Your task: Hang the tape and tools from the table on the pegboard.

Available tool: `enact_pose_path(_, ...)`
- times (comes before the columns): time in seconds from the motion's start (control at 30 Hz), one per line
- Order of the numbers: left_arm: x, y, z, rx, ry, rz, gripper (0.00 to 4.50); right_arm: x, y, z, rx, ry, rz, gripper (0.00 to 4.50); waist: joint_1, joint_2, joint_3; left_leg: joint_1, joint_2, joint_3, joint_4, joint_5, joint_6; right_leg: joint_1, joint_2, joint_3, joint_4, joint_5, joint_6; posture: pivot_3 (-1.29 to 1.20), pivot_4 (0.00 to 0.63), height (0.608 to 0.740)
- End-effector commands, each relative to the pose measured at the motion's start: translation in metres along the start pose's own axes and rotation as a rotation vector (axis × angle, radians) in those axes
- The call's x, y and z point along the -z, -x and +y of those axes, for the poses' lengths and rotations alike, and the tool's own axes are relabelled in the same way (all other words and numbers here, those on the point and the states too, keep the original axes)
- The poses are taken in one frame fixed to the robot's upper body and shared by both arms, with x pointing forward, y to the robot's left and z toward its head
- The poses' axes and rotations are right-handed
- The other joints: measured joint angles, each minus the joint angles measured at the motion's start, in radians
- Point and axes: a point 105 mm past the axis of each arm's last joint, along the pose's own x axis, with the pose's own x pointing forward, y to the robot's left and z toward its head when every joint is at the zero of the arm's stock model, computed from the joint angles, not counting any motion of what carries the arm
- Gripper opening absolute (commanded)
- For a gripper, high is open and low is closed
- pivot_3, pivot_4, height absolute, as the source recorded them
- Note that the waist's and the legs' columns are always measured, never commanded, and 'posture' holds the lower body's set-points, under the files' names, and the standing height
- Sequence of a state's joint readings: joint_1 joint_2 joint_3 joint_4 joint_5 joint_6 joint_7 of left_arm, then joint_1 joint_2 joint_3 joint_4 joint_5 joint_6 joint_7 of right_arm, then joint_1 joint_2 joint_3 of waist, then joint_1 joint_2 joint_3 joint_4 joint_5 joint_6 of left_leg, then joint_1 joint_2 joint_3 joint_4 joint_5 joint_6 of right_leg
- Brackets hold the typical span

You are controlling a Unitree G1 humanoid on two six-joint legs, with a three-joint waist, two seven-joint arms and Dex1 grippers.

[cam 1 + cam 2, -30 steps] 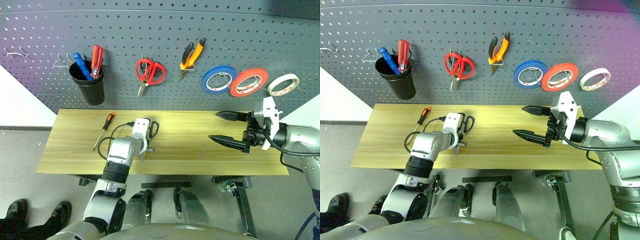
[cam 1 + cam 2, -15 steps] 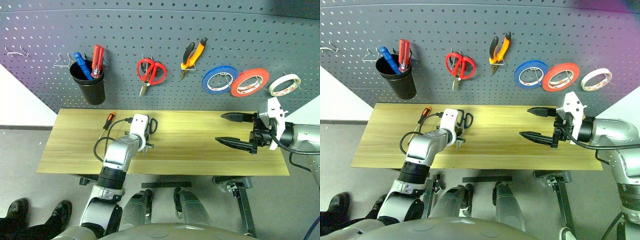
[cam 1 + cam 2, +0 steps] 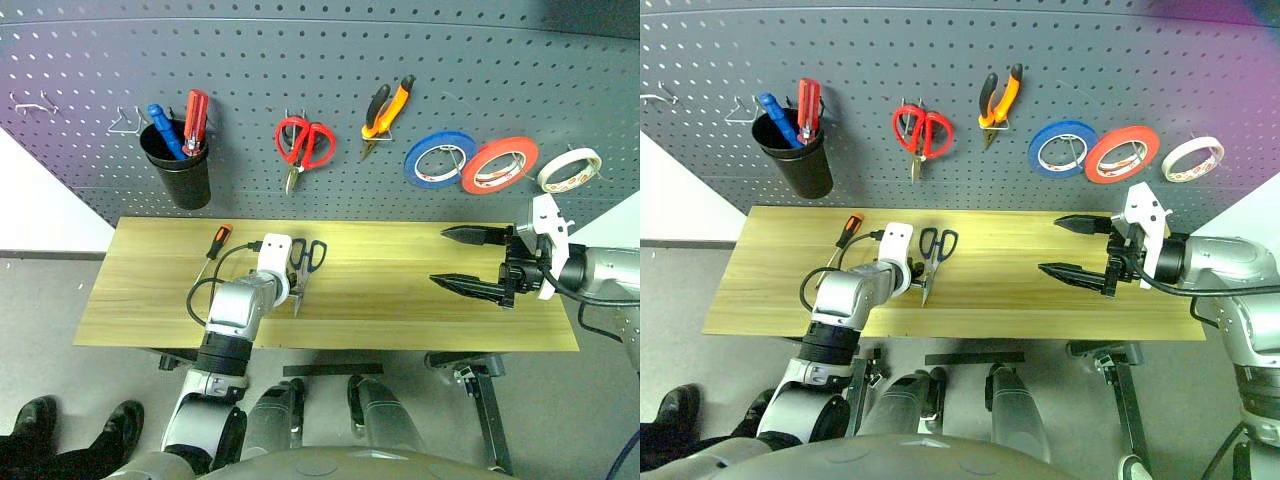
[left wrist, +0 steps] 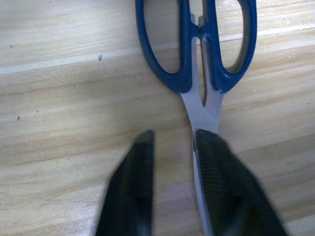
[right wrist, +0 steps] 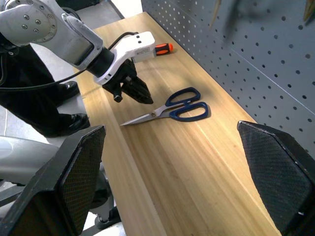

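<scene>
My left gripper has one finger over the scissors' steel blade (image 4: 199, 189), so next I open it, move across and straddle the scissors at the pivot (image 5: 156, 113) before I close it.
The dark-handled scissors (image 3: 306, 266) lie flat on the table (image 3: 400, 320), handles toward the pegboard (image 3: 300, 60). My left gripper (image 4: 174, 137) hovers low over them, open, with one finger over the steel blade and nothing clamped between the two. It also appears in the right wrist view as the left gripper (image 5: 140, 94), just beside the scissors (image 5: 170, 110). The orange-and-black screwdriver (image 3: 212, 254) rests on the table to its left. Pliers (image 3: 385, 110) and the cream tape (image 3: 568, 168) hang on the pegboard. My right gripper (image 3: 440, 256) is held wide open above the table's right part, empty.
A black cup (image 3: 178, 172) with a blue and a red screwdriver hangs at the board's left. Red scissors (image 3: 302, 145), a blue roll (image 3: 438, 158) and an orange-red roll (image 3: 497, 165) hang further right. Bare hooks (image 3: 30, 103) sit at the far left. A person's shoes (image 3: 40, 420) stand beside the table.
The left gripper has opened and the scissors, earlier pinched under it, now lie free on the table just to its right. The right gripper has stayed open.
</scene>
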State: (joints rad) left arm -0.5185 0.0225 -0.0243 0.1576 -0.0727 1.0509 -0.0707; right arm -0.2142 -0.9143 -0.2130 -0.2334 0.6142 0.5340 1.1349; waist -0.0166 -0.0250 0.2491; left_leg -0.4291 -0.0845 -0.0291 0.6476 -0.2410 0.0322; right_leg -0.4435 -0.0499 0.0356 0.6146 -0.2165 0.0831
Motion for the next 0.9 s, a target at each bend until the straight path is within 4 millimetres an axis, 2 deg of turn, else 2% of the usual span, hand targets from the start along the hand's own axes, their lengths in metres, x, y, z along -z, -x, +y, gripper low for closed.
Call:
enact_pose_path(0.03, -0.008, 0.001, -0.007, 0.03, -0.02, -0.02, 2.76, -0.011, 0.001, 0.002, -0.006, 0.03, -0.025, 4.5, 0.0, 0.0, 0.0, 0.0, 0.0, 0.0, 0.0, 0.0, 0.0, 0.0, 0.0, 0.0, 0.0, 0.0, 0.0, -0.14, 0.27, 0.74)
enact_pose_path(0.2, -0.001, -0.003, -0.012, 0.057, -0.049, 0.03, 4.41, -0.012, 0.0, 0.002, -0.008, 0.035, -0.027, 4.5, 0.0, 0.0, 0.0, 0.0, 0.0, 0.0, 0.0, 0.0, 0.0, 0.0, 0.0, 0.0, 0.0, 0.0, 0.0, -0.14, 0.271, 0.74)
enact_pose_path(0.23, 0.002, -0.004, -0.014, 0.059, -0.05, 0.053, 4.49, -0.012, 0.0, 0.002, -0.009, 0.035, -0.027, 4.5, 0.0, 0.0, 0.0, 0.0, 0.0, 0.0, 0.0, 0.0, 0.0, 0.0, 0.0, 0.0, 0.0, 0.0, 0.0, -0.14, 0.27, 0.74)
enact_pose_path(0.37, 0.0, -0.01, -0.025, 0.073, -0.111, 0.074, 4.49, -0.012, 0.0, 0.002, -0.012, 0.034, -0.031, 4.5, 0.002, 0.0, 0.0, 0.0, 0.0, 0.0, 0.0, 0.0, 0.0, 0.0, 0.0, 0.0, 0.0, 0.0, 0.0, -0.14, 0.27, 0.74)
enact_pose_path(0.77, -0.006, -0.02, -0.024, 0.05, -0.181, 0.09, 4.49, -0.011, 0.001, 0.002, 0.01, 0.036, -0.032, 4.5, -0.003, 0.0, 0.0, 0.0, 0.0, 0.0, 0.0, 0.0, 0.0, 0.0, 0.0, 0.0, 0.0, 0.0, 0.001, -0.17, 0.268, 0.74)
enact_pose_path(0.87, -0.003, -0.021, -0.023, 0.047, -0.15, 0.106, 3.89, -0.01, 0.002, 0.001, 0.02, 0.032, -0.03, 4.5, -0.004, 0.0, 0.0, 0.0, 0.0, 0.0, 0.0, 0.0, 0.0, 0.0, 0.0, 0.0, 0.0, 0.0, 0.001, -0.17, 0.268, 0.74)
enact_pose_path(0.9, 0.0, -0.021, -0.023, 0.049, -0.134, 0.119, 3.55, -0.01, 0.002, 0.001, 0.022, 0.034, -0.03, 4.5, -0.003, 0.0, 0.0, 0.0, 0.0, 0.0, 0.0, 0.0, 0.0, 0.0, 0.0, 0.0, 0.0, 0.0, 0.001, -0.17, 0.267, 0.74)
